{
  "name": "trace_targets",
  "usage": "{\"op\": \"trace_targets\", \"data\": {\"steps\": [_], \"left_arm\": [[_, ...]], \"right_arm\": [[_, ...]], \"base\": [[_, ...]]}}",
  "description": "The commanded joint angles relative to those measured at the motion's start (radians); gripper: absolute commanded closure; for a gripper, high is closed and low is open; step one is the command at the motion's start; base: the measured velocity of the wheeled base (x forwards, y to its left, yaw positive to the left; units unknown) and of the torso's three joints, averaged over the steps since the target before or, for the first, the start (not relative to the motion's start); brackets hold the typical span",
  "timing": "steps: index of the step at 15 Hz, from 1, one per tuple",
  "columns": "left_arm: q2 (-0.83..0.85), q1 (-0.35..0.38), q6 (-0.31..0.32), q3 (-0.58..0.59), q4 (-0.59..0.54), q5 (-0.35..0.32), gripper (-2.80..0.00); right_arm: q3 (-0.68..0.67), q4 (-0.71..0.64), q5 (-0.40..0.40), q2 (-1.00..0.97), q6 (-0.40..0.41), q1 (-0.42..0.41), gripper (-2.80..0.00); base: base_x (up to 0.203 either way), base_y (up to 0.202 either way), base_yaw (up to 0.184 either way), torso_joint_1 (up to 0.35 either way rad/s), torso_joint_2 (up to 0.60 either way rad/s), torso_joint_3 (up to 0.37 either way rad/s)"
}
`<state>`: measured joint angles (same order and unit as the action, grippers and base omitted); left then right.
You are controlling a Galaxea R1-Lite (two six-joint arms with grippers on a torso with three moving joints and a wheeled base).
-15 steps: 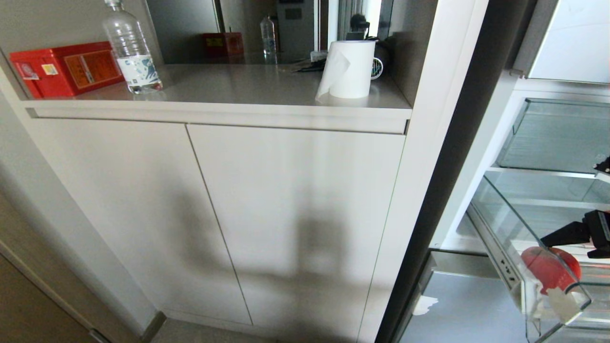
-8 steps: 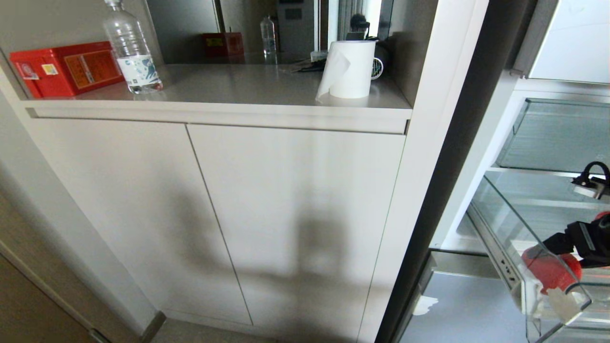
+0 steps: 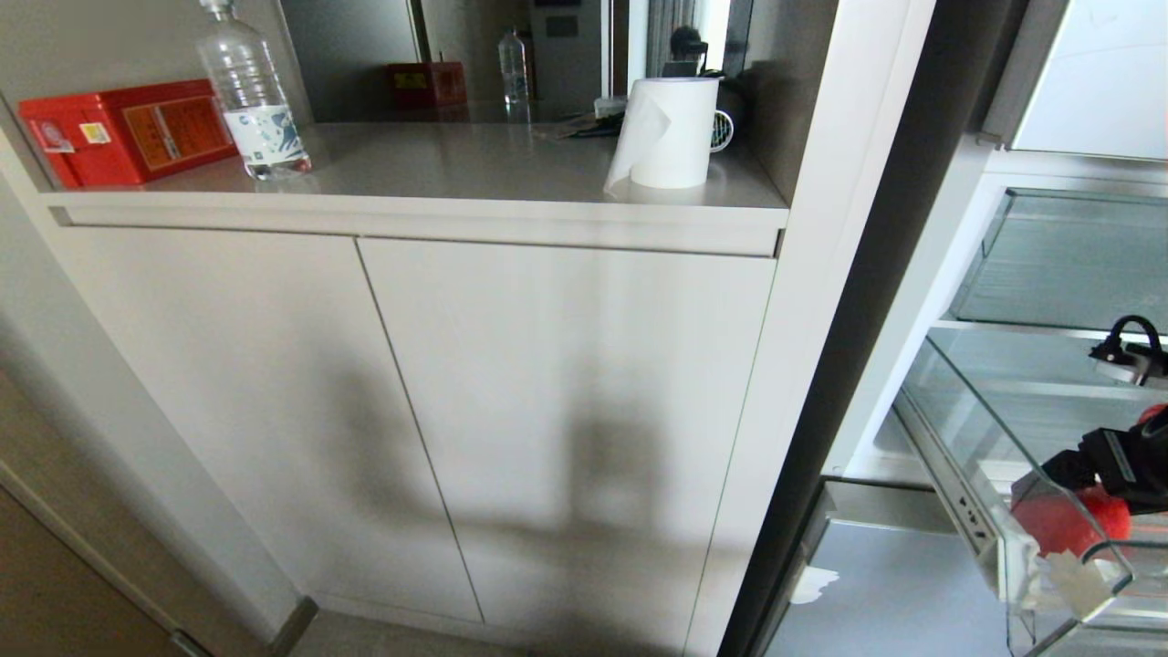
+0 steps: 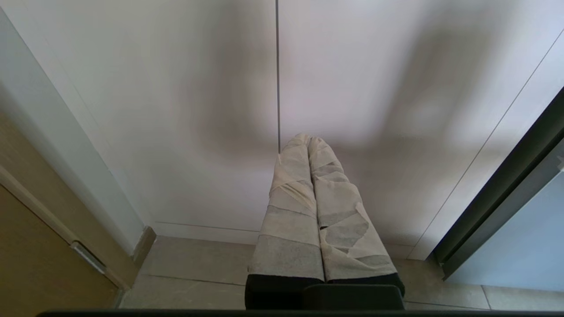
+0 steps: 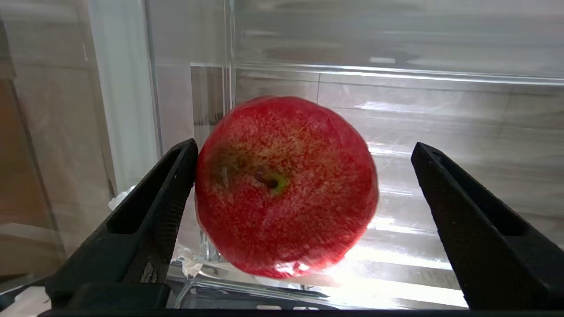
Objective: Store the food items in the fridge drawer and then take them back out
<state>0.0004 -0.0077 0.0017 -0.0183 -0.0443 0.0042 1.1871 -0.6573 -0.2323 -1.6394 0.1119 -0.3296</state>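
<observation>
A red sliver (image 3: 1151, 412) can be seen behind my right gripper, so I should expect one more food item in the drawer when I lift the fruit (image 3: 1064, 521) out.
A glossy red fruit (image 5: 286, 189) lies on the ribbed floor of the clear fridge drawer (image 5: 440, 246), near its corner. My right gripper (image 5: 304, 145) is open and straddles the fruit: one black finger (image 5: 176, 185) touches its side, the other stands well clear. In the head view the drawer (image 3: 958, 429) is pulled out at the far right, with the fruit (image 3: 1068, 527) behind its front lip and the right gripper (image 3: 1109, 465) just above it. A red sliver (image 3: 1157, 412) at the edge cannot be identified. My left gripper (image 4: 307, 140) is shut, parked before a cabinet door.
The pale cabinet doors (image 3: 566, 411) fill the middle. The counter above holds a red box (image 3: 128, 128), a water bottle (image 3: 251, 91) and a paper towel roll (image 3: 666, 132). Another clear bin (image 3: 1068, 265) sits above the drawer, and a grey fridge panel (image 3: 894, 593) lies below.
My right gripper has dipped lower onto the fruit, its fingers now on either side. The fruit has shifted slightly to the right in the drawer. The left arm has not moved.
</observation>
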Motion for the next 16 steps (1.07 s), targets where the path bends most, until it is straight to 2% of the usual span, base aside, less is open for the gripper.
{"op": "trace_targets", "data": {"steps": [1, 16], "left_arm": [[0.000, 0.000, 0.000, 0.000, 0.000, 0.000, 0.00], [0.000, 0.000, 0.000, 0.000, 0.000, 0.000, 0.00]], "right_arm": [[0.005, -0.007, -0.001, 0.011, 0.002, 0.000, -2.80], [-0.047, -0.056, 0.070, 0.015, 0.034, 0.014, -2.80]], "base": [[0.000, 0.000, 0.000, 0.000, 0.00, 0.000], [0.000, 0.000, 0.000, 0.000, 0.00, 0.000]]}}
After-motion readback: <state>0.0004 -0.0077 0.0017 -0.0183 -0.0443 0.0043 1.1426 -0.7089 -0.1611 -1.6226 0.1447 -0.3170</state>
